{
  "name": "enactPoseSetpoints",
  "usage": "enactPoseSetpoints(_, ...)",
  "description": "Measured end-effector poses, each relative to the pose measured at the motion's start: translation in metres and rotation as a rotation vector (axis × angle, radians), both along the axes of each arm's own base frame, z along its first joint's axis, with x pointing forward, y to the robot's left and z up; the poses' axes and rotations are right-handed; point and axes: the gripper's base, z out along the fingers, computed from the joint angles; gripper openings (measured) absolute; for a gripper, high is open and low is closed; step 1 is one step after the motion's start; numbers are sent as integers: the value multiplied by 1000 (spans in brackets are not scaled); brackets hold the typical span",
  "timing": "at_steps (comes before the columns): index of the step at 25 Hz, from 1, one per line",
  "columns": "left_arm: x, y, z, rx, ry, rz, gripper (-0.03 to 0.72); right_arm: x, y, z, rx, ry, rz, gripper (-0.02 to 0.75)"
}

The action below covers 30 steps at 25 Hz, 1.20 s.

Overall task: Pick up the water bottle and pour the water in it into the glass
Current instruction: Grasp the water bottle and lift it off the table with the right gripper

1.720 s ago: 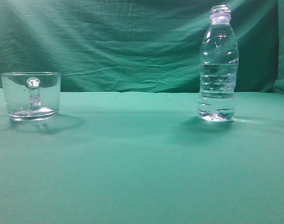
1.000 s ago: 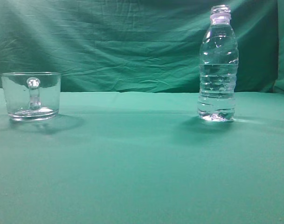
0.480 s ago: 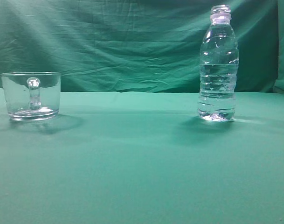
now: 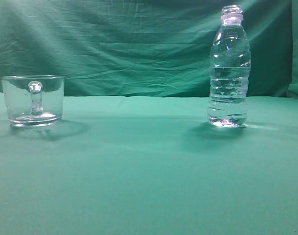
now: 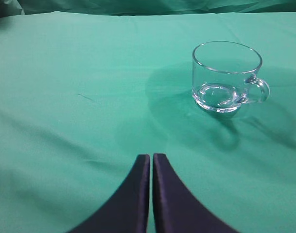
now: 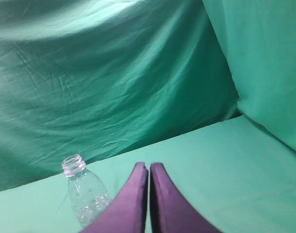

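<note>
I should swing my shut, tilted right gripper back level and open it around the bottle's body (image 4: 229,73), since it now points high past the water bottle's neck (image 6: 74,166).
The water bottle (image 4: 229,68), clear, capless and ribbed, stands upright on the right of the green table with water in it. Its neck and shoulders show in the right wrist view (image 6: 84,194), left of my right gripper (image 6: 148,166), which is shut, empty and apart from the bottle. The glass (image 4: 33,100), short and wide with a looped handle, stands at the far left and looks empty. In the left wrist view the glass (image 5: 226,76) sits ahead and to the right of my left gripper (image 5: 151,157), which is shut and empty. Neither gripper shows in the exterior view.
A green cloth covers the table (image 4: 149,176) and hangs as a backdrop (image 4: 129,44) behind it. A fold of cloth rises at the right edge in the right wrist view (image 6: 264,68).
</note>
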Motion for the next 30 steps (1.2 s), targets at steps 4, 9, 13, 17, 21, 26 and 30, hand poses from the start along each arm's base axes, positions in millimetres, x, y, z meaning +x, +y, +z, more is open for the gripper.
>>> enactPoseSetpoints(4,0,0,0,0,0,0,0,-1,0,6,58,3,7,0)
enactPoseSetpoints(9,0,0,0,0,0,0,0,-1,2,28,76,27,38,0)
enactPoseSetpoints(13,0,0,0,0,0,0,0,15,7,37,-27,117,79,0)
enactPoseSetpoints(17,0,0,0,0,0,0,0,35,14,30,-127,204,128,0)
enactPoseSetpoints(21,0,0,0,0,0,0,0,57,24,24,-222,241,184,0)
enactPoseSetpoints(26,0,0,0,0,0,0,0,84,44,12,-272,251,260,0)
enactPoseSetpoints(30,0,0,0,0,0,0,0,102,63,0,-330,213,327,0)
